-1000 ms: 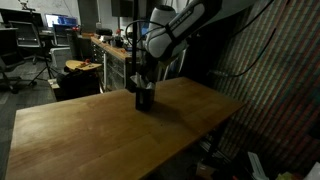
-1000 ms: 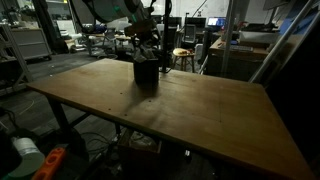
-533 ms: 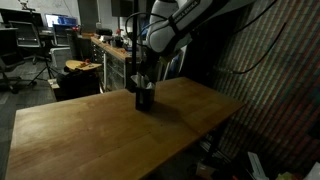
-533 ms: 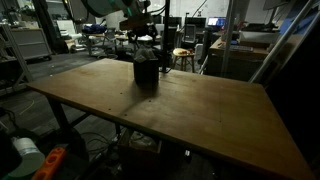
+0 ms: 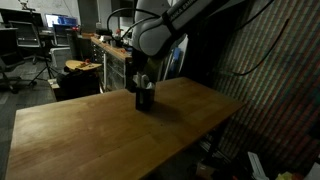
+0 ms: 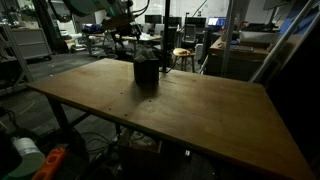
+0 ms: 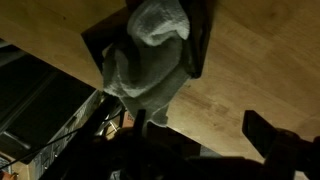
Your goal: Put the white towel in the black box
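Part of the white towel (image 7: 154, 98) is hanging over the side of the black box, so my gripper should go down again and push the towel deeper into the box (image 6: 146, 58).
The black box (image 5: 145, 99) (image 6: 146, 74) stands on the wooden table near its far edge. In the wrist view the white towel (image 7: 150, 50) lies bunched in the black box (image 7: 198, 45), and part of it hangs over one side. A pale bit of towel (image 5: 143, 83) shows at the box top. My gripper (image 7: 202, 135) hangs above and beside the box, open, with only bare table between its dark fingers (image 7: 266, 132). In the exterior views the gripper (image 5: 138, 72) (image 6: 124, 33) is clear of the box.
The wooden table (image 5: 110, 130) (image 6: 200, 110) is wide, and its edge (image 7: 95, 75) runs close behind the box. Lab benches, chairs and equipment (image 5: 85, 50) stand behind the table. A patterned wall (image 5: 270, 60) rises on one side.
My gripper has lifted up and away from the box top, staying open. The towel stays in the box.
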`<state>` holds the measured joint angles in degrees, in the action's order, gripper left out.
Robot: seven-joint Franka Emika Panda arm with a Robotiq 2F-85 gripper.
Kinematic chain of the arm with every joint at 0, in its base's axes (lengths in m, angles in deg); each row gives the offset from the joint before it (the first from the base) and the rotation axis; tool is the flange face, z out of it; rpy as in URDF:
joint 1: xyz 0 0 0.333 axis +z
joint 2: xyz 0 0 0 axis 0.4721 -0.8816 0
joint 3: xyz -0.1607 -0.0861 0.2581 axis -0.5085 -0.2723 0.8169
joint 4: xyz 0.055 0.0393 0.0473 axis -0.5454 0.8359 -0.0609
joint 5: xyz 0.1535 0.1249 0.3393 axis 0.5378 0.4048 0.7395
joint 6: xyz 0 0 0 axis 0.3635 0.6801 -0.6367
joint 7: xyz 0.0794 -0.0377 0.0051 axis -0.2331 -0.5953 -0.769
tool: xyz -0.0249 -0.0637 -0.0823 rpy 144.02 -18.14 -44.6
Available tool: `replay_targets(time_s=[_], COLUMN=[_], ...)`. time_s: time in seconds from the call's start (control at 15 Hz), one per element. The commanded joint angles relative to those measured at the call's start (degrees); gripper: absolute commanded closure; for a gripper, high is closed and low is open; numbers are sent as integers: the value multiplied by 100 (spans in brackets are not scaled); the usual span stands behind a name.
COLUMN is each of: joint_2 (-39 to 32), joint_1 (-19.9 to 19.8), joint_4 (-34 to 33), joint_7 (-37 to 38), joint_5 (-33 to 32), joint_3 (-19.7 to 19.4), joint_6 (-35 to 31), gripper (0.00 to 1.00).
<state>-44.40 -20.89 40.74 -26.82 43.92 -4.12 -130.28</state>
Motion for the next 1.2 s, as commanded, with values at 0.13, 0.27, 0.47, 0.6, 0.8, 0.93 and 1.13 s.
replay_targets(time_s=[0.13,0.27,0.47,0.6,0.8,0.93,1.13], joint_2=[3,-42,-169,-276,-449,-565,-742], joint_1=[150,131,92,73,87,92,82], joint_4=[-45,-107,-275,-408,-620,-753,-926], joint_7=[489,555,558,519,494,451,381], joint_5=[-294,-324,-366,-339,-333,-334,-336], joint_3=[39,10,-54,-77,-119,-143,-198], joint_6=[-42,-63,-95,-117,-135,-140,-171], gripper=[0,0,0,0,0,0,0])
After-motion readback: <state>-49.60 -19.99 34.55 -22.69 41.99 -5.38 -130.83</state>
